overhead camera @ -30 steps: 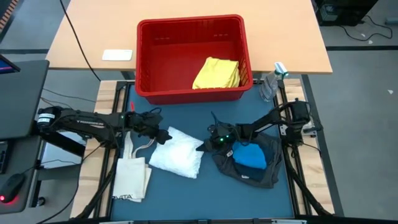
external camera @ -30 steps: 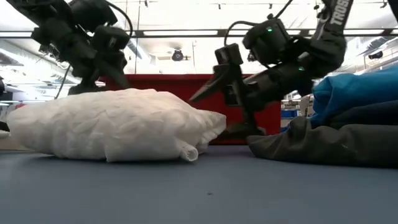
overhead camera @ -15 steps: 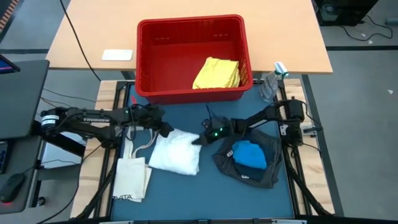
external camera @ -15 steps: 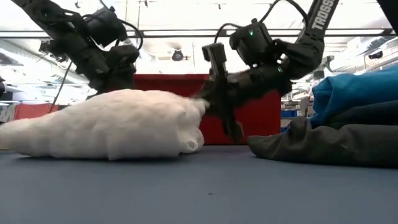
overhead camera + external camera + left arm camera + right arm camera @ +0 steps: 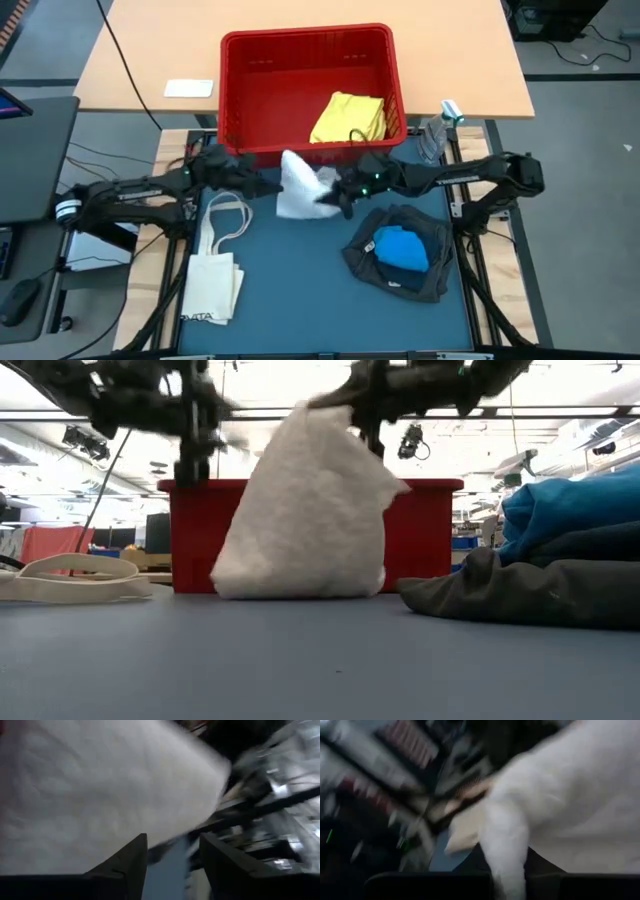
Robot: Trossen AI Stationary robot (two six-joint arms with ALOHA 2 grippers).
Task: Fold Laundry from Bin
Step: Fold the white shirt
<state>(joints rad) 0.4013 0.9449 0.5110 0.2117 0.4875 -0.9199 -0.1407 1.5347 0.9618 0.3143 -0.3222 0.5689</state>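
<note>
The white cloth (image 5: 299, 192) is hanging bunched up from my right gripper. Next, I lay the cloth out toward the blue table's near edge (image 5: 317, 285) and spread the cloth's far end with both grippers.
A white textured cloth (image 5: 298, 187) of the laundry stands bunched in front of the red bin (image 5: 305, 33), its lower end (image 5: 300, 585) on the blue table. My right gripper (image 5: 328, 190) is shut on the cloth at its right side. My left gripper (image 5: 266, 187) hovers open close to the cloth's left side; in the left wrist view nothing lies between its fingers (image 5: 127, 865). A yellow cloth (image 5: 348, 118) lies inside the bin. Bright blue and dark grey pieces (image 5: 402, 255) are piled at the right. My right gripper pinches the white cloth's upper part (image 5: 507, 865) between its two fingers; one layer or several, I cannot tell. The fingers come roughly level from the table's right side. The cloth hangs below the hold (image 5: 345, 420) and widens downward, its lower end on the table.
A cream tote bag (image 5: 215, 265) with long handles lies at the left. The bin's front wall (image 5: 190, 530) stands right behind the cloth. A clear bottle (image 5: 435, 135) stands at the bin's right corner. Bare blue table lies toward the near edge.
My right gripper has shut on the white cloth's right side and gone up and toward the bin. The cloth, which lay flat, now stands raised with only its lower end on the table, nearer the bin. My left gripper has risen and moved toward the far edge.
</note>
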